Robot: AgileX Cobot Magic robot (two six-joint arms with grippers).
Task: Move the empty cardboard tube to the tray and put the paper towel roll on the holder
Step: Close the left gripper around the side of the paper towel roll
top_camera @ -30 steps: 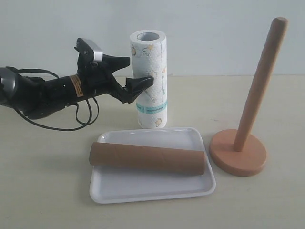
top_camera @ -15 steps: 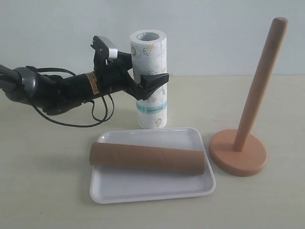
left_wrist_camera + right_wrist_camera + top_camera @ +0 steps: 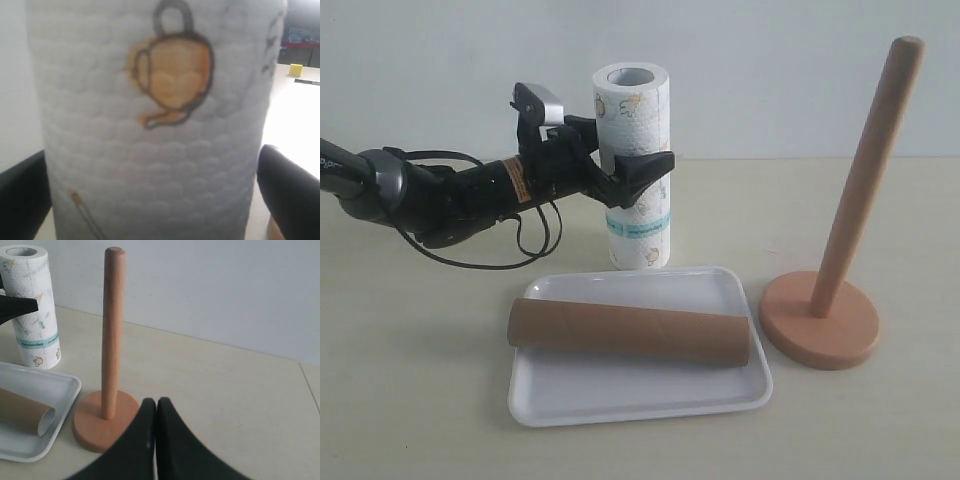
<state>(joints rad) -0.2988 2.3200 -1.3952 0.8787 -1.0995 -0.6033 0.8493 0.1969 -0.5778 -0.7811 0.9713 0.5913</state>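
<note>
My gripper will lower the paper towel roll over the holder, and the post's tip should then stick out above the roll's core, because the post stands taller.
The paper towel roll stands upright on the table behind the tray. My left gripper is open and straddles the roll's upper half, one finger in front and the other behind. In the left wrist view the roll fills the picture, with the dark fingers at its two sides and a thin gap on one side. The empty cardboard tube lies across the tray. The holder stands bare to the right. My right gripper is shut on nothing, well away from the holder.
The left arm's black cables hang close to the table left of the roll. In the right wrist view the tray, the tube's end and the roll lie left of the holder. A pale wall stands behind the table.
My left gripper has moved right, from beside the roll to around it, then only settled slightly. Roll, tube, tray and holder have not moved.
</note>
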